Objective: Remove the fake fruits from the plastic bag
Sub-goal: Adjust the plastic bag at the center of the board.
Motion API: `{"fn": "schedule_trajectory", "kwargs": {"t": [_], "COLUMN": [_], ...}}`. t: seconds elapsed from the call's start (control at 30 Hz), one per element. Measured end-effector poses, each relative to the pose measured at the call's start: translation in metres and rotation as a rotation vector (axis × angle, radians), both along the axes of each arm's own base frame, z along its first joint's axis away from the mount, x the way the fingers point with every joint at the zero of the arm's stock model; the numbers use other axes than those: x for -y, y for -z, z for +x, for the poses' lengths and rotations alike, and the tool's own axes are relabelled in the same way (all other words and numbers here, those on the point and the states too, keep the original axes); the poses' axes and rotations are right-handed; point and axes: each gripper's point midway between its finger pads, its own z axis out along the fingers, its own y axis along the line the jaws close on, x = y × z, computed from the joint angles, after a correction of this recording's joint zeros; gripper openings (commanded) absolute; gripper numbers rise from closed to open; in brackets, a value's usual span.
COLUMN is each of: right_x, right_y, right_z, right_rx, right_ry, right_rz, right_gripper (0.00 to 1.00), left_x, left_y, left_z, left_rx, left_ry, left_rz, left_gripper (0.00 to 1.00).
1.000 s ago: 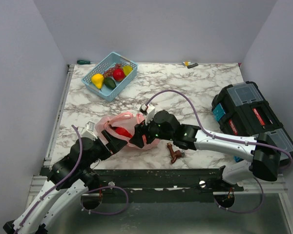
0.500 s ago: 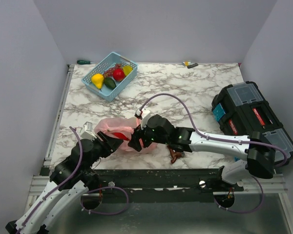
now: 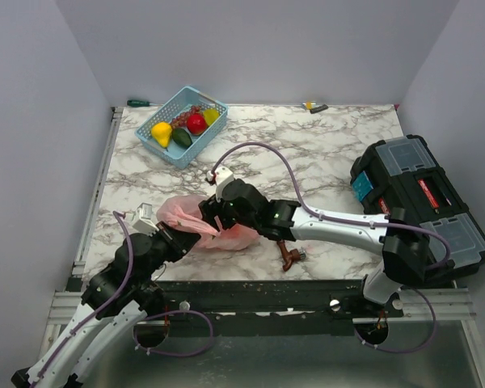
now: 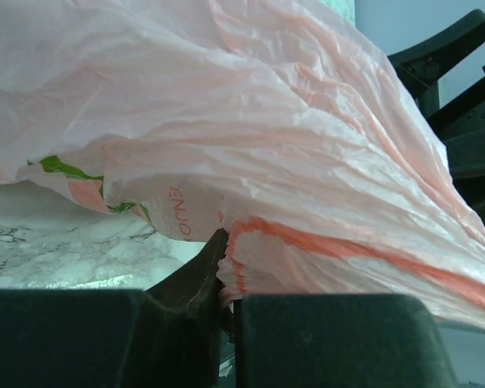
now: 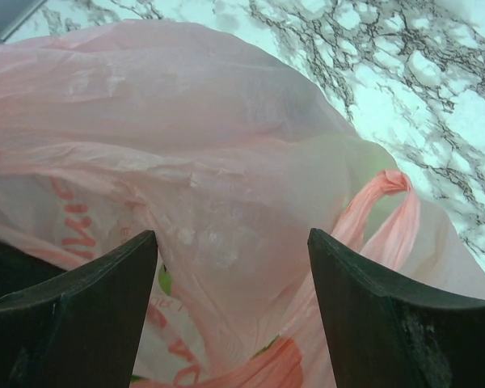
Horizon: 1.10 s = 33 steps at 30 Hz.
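The plastic bag is crumpled with its rim bunched (image 4: 246,246) at my left gripper, so next my right gripper pulls the loose film (image 5: 234,267) toward the basket to spread the bag out.
The pink plastic bag (image 3: 230,235) lies crumpled near the table's front edge. My left gripper (image 3: 181,237) is shut on its bunched edge; in the left wrist view the gathered rim (image 4: 242,271) is pinched between the jaws (image 4: 226,279). My right gripper (image 3: 209,218) hovers open just over the bag (image 5: 186,153), with nothing between its fingers (image 5: 233,267). A pale green round shape (image 5: 364,166) shows faintly through the film beside a loop handle (image 5: 384,202). More fake fruits, yellow (image 3: 161,133), red (image 3: 196,123) and green (image 3: 182,138), lie in the basket.
The light blue basket (image 3: 209,98) stands at the back left. A small brown tap-like piece (image 3: 290,256) lies right of the bag, under my right arm. A black toolbox (image 3: 416,194) fills the right side. A screwdriver (image 3: 137,103) lies along the back edge.
My left gripper has closed on the bag's edge. The right arm has swung left over the bag. The bag's mouth has collapsed and the red fruit inside no longer shows.
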Motion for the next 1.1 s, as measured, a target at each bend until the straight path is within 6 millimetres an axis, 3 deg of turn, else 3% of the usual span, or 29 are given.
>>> {"fn": "schedule_trajectory", "kwargs": {"t": [0.2, 0.33, 0.53, 0.63, 0.77, 0.93, 1.1], "right_x": [-0.004, -0.008, -0.015, -0.007, 0.009, 0.042, 0.068], "right_y": [0.014, 0.014, 0.019, 0.027, 0.02, -0.005, -0.062], "right_z": [-0.001, -0.006, 0.008, 0.026, 0.056, 0.125, 0.182], "right_rx": [-0.003, 0.009, 0.058, 0.094, 0.163, 0.219, 0.314], "right_ry": [-0.028, -0.063, -0.01, 0.096, 0.22, 0.375, 0.46], "right_rz": [-0.044, -0.043, -0.034, -0.065, -0.073, -0.071, -0.038], "right_gripper": [0.84, 0.82, 0.5, 0.34, 0.01, 0.01, 0.01], "left_x": [0.004, 0.007, 0.01, 0.009, 0.008, 0.007, 0.007], "left_y": [0.005, 0.005, 0.009, 0.012, 0.018, 0.024, 0.027], "left_z": [-0.002, -0.002, -0.002, -0.003, -0.004, -0.005, -0.007], "left_rx": [-0.011, -0.001, -0.01, -0.047, -0.089, -0.124, -0.148], "left_ry": [0.039, 0.061, 0.091, 0.092, 0.09, 0.082, 0.073], "left_rz": [0.033, 0.05, 0.087, 0.116, 0.144, 0.148, 0.137], "left_gripper": [0.0, 0.0, 0.0, 0.0, 0.0, 0.0, 0.0]}}
